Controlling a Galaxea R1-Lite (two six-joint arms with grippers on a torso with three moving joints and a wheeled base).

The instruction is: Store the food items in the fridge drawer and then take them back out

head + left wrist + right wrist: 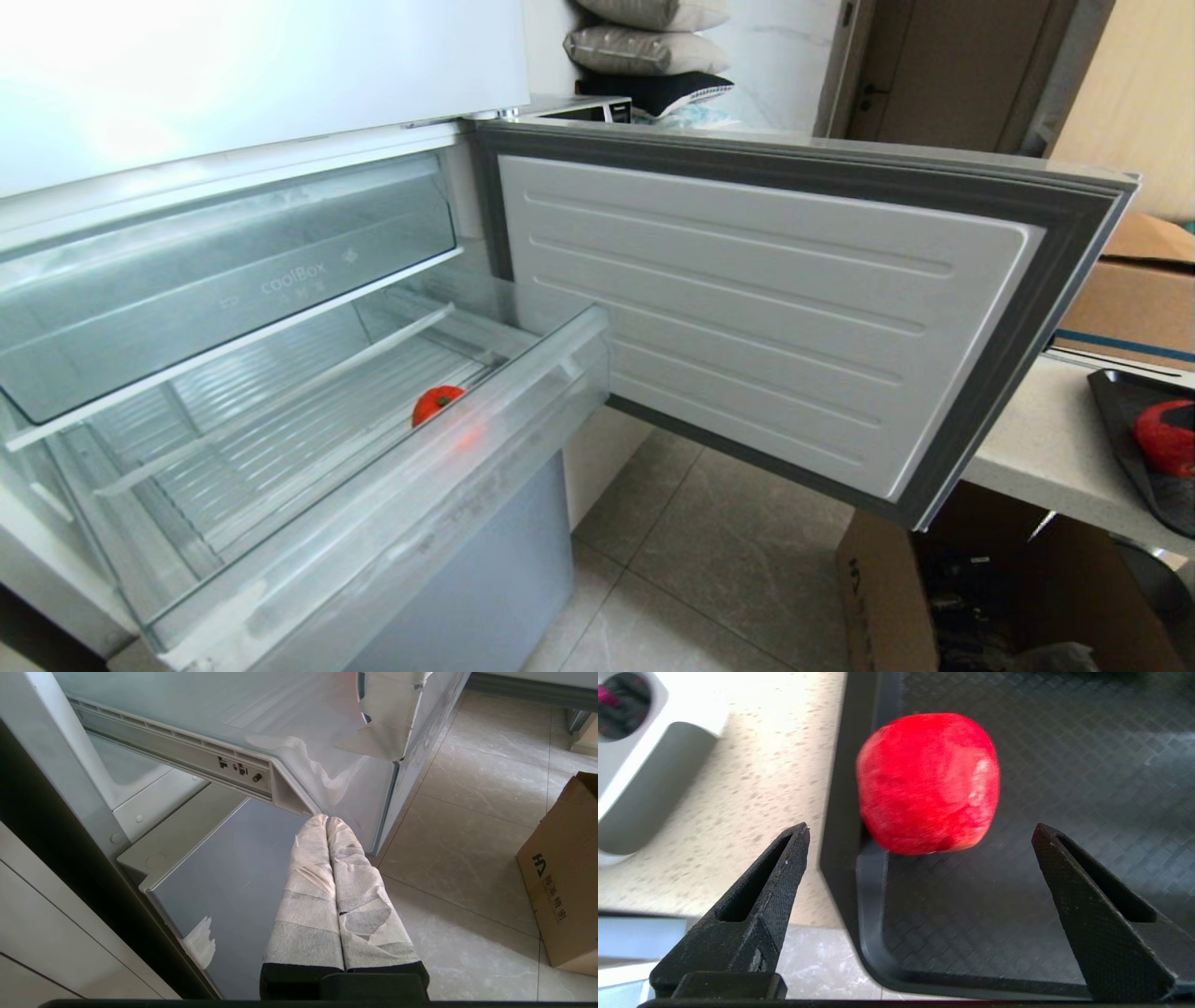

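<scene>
I keep moving my right gripper in until its fingers are on both sides of the red apple (929,784), then close it. Its wide-open fingers reach across both the apple and the tray's rim (842,818).
The fridge drawer (392,523) stands pulled out, clear with a ribbed floor. A bright-orange round fruit (435,403) lies inside it, just behind the frosted front lip. The red apple (1165,437) rests on a black tray (1116,401) on the counter at the far right. In the right wrist view my right gripper (920,826) is open, its black fingertips (798,835) just short of the apple (928,781), which sits by the tray's (1017,882) rim; nothing is held. My left gripper (327,820), wrapped in pale tape, is shut and empty below the drawer's underside (233,714).
The fridge door (747,308) stands swung open to the right, between the drawer and the speckled counter (1046,439). The coolBox bin (233,280) sits above the drawer. Cardboard boxes (896,597) stand on the tiled floor. A white object (649,765) lies on the counter beside the tray.
</scene>
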